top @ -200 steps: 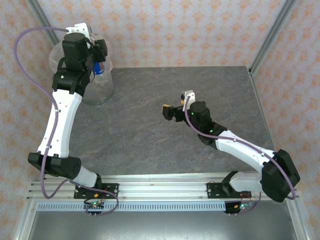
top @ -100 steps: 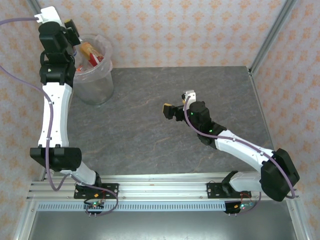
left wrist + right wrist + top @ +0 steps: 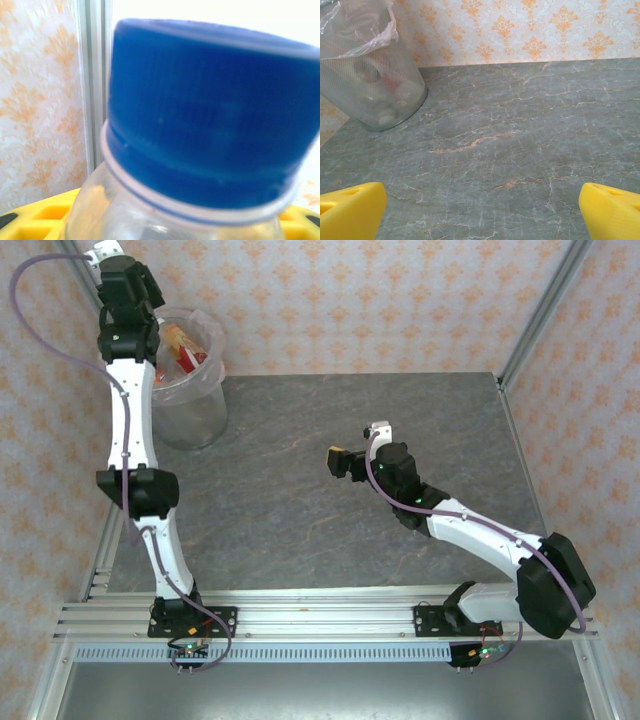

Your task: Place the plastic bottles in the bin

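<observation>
The blue-capped bottle (image 3: 207,120) is upright and raised above the bin's rim, so my left gripper should keep going in over the bin's opening (image 3: 182,352) and let go there.
A clear plastic bottle with a blue cap (image 3: 210,110) looms very close in the left wrist view. My left gripper (image 3: 170,227) is shut on its body, with yellow fingers (image 3: 35,215) on either side. From above, the left gripper (image 3: 138,288) is raised high at the bin's far-left rim. The round grey bin (image 3: 186,390) with its clear bag holds several bottles, one with an orange label (image 3: 181,341). My right gripper (image 3: 338,462) hovers open over mid-table with nothing between its fingers (image 3: 350,210), and the bin (image 3: 370,75) stands far to its left.
The dark marble table (image 3: 350,490) lies between the two arms. Patterned walls and a metal frame post (image 3: 540,310) close off the back and sides. A vertical frame post (image 3: 95,85) stands just behind the held bottle.
The left arm has swung from over the bin to its far-left side and stretched up, still holding the blue-capped bottle. The right arm has barely moved.
</observation>
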Controlling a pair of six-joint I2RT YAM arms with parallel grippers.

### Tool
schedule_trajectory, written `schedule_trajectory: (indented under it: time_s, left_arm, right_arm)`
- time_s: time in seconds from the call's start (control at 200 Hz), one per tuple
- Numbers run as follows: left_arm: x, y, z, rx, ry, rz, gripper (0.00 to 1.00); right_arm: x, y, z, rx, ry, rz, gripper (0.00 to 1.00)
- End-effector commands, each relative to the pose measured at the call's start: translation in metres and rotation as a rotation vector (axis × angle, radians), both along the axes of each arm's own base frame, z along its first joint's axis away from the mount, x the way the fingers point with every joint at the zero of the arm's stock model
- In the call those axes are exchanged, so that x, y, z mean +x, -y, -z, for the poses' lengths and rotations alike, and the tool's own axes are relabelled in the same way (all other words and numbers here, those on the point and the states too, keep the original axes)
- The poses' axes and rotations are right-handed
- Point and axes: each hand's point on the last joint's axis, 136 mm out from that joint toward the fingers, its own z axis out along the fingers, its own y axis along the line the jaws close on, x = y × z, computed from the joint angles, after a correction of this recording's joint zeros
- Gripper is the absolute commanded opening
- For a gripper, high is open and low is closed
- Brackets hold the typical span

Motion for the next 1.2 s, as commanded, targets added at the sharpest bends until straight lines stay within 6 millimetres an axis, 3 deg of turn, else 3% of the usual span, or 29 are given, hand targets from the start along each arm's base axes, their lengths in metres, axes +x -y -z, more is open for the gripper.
schedule_trajectory:
  time_s: [0.0,0.49,0.676,0.791,0.931,1.081,1.196]
  left_arm:
    - [-0.007,-0.019,0.034,-0.041,-0.122,-0.073,0.42]
    - [-0.004,-0.022,0.095,-0.089,-0.297,-0.065,0.44]
    - [0.005,-0.032,0.109,-0.129,-0.275,-0.096,0.61]
    - [0.014,-0.034,0.097,-0.135,-0.207,-0.096,0.77]
    - [0.013,-0.03,0.058,-0.155,-0.072,-0.071,0.94]
    - [0.006,-0.013,0.021,-0.186,0.021,0.02,1.0]
    - [-0.003,0.001,0.009,-0.208,0.024,0.083,1.0]
  right_arm:
    - [0.001,0.007,0.008,-0.02,-0.022,0.027,0.99]
    - [0.005,0.002,0.017,-0.052,-0.059,0.019,0.99]
    - [0.007,0.0,0.02,-0.059,-0.068,0.02,0.99]
    - [0.007,0.001,0.022,-0.063,-0.076,0.025,0.99]
    - [0.006,0.003,0.024,-0.062,-0.087,0.035,0.99]
    - [0.006,0.005,0.026,-0.06,-0.09,0.045,0.99]
    - [0.007,0.005,0.028,-0.06,-0.092,0.047,0.99]
